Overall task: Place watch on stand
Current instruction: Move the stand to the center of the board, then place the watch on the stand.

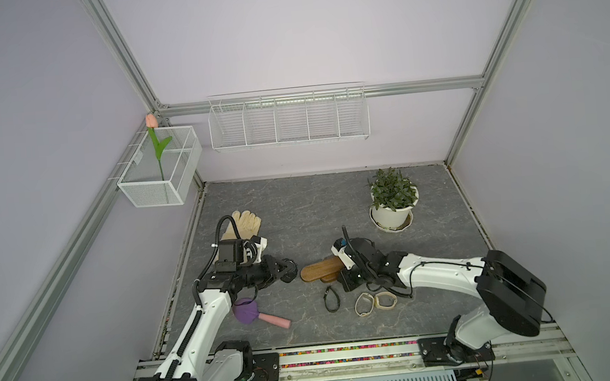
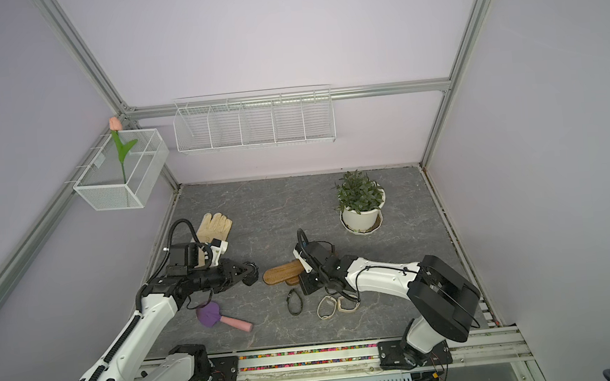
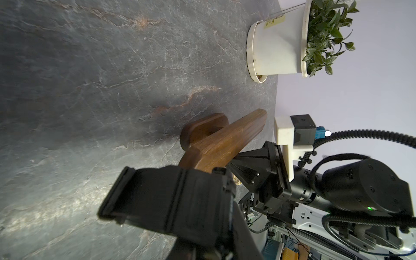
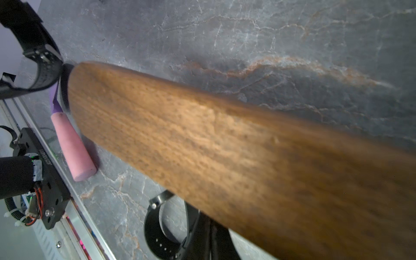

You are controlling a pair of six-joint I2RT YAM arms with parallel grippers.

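The bar's front side [image 3: 225,161] has my right gripper's closed fingers at it, so my right gripper should move to the end [image 3: 261,114] opposite the watch and brace the stand.
The stand [image 1: 319,270] is a brown wooden bar on an oval base near the middle of the table, also in the left wrist view [image 3: 225,141]. My right gripper [image 1: 344,270] is shut, empty, against the bar's side. My left gripper [image 1: 288,269] is shut on a black watch [image 3: 162,198]. It holds the watch right at the bar's free left end. In the right wrist view the watch [image 4: 42,65] shows as a loop against the tip of the stand [image 4: 225,157]. The band hides the left fingertips in the left wrist view.
A second black watch [image 1: 331,299] and two cream watches [image 1: 364,303] [image 1: 386,300] lie in front of the stand. A purple and pink brush [image 1: 253,312] lies under the left arm. A glove [image 1: 244,224] lies behind it. A potted plant [image 1: 394,206] stands at the back right.
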